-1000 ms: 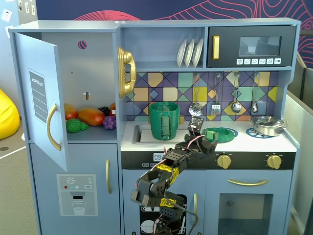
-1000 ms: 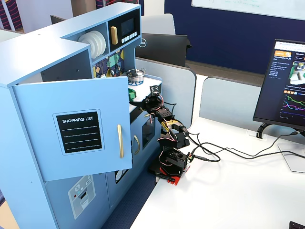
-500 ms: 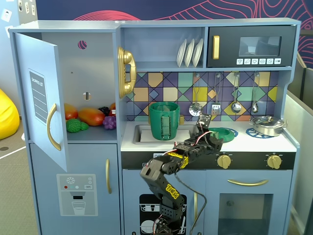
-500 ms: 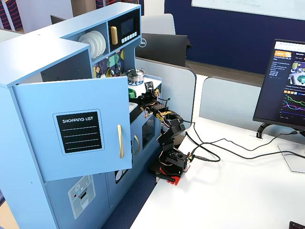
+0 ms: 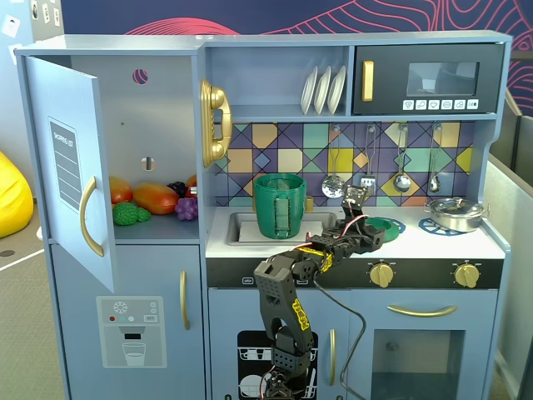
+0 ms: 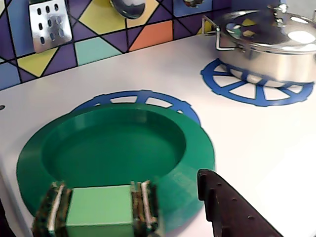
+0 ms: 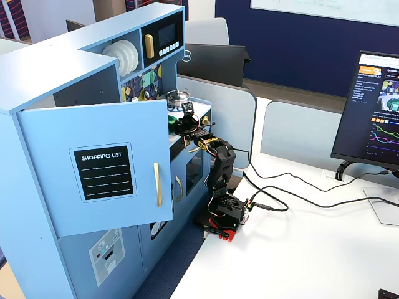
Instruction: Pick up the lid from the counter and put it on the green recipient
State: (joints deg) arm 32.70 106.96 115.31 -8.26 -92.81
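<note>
My gripper will lower the green lid, and the lid will settle across the recipient's open round rim and stay there, because the recipient's rim looks close to the lid in width.
The lid is a flat round green disc lying on the white counter over a blue burner ring. Its blocky light-green knob has ribbed sides and sits at the bottom of the wrist view. My gripper is low over the lid and open. One dark finger stands to the right of the knob with a gap between them; the other finger is almost out of view at the left edge. In a fixed view the lid shows just right of the gripper. The green recipient stands upright in the sink, left of the gripper.
A shiny silver pan sits on the second blue burner ring to the right, also seen in a fixed view. Utensils hang on the tiled backsplash behind. The fridge door stands open at the left.
</note>
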